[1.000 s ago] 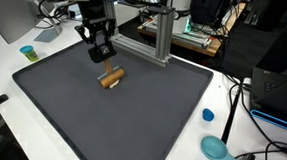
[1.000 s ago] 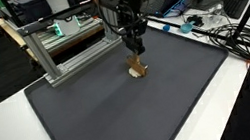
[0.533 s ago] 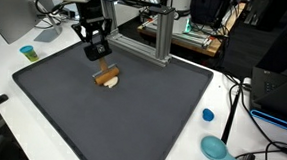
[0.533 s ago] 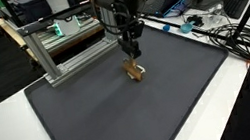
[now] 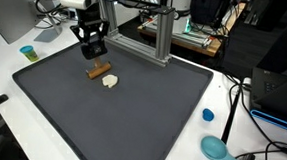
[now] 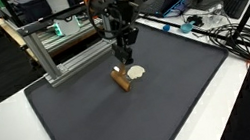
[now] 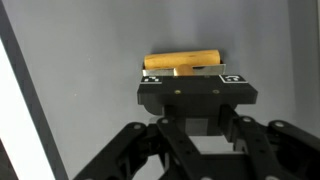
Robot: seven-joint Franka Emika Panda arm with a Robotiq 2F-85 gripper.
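The brown wooden cylinder [image 6: 120,79] is clear of the cream-coloured round piece and has only mat ahead of it, so the robot's gripper should move the cylinder back across the round piece [image 6: 137,72].
My gripper [image 5: 93,53] [image 6: 124,58] hangs over the back part of a dark grey mat [image 5: 131,119] [image 6: 124,126]. It is shut on the upright handle of a wooden roller [image 5: 99,70] [image 6: 121,80], which hangs tilted just under the fingertips, close to the mat. In the wrist view the roller [image 7: 183,61] lies crosswise right at the tips of my gripper [image 7: 187,78]. A small cream-coloured round piece [image 5: 110,81] [image 6: 137,72] lies on the mat beside the roller, apart from it.
An aluminium frame [image 5: 156,36] [image 6: 61,50] stands along the mat's back edge. On the white table lie a small blue cup [image 5: 27,52], a blue cap [image 5: 207,115] and a teal object [image 5: 215,148]. Cables [image 6: 226,34] run along one side.
The gripper has moved sideways along the mat's back part with the wooden roller. The roller has come off the cream piece, which stays on the mat.
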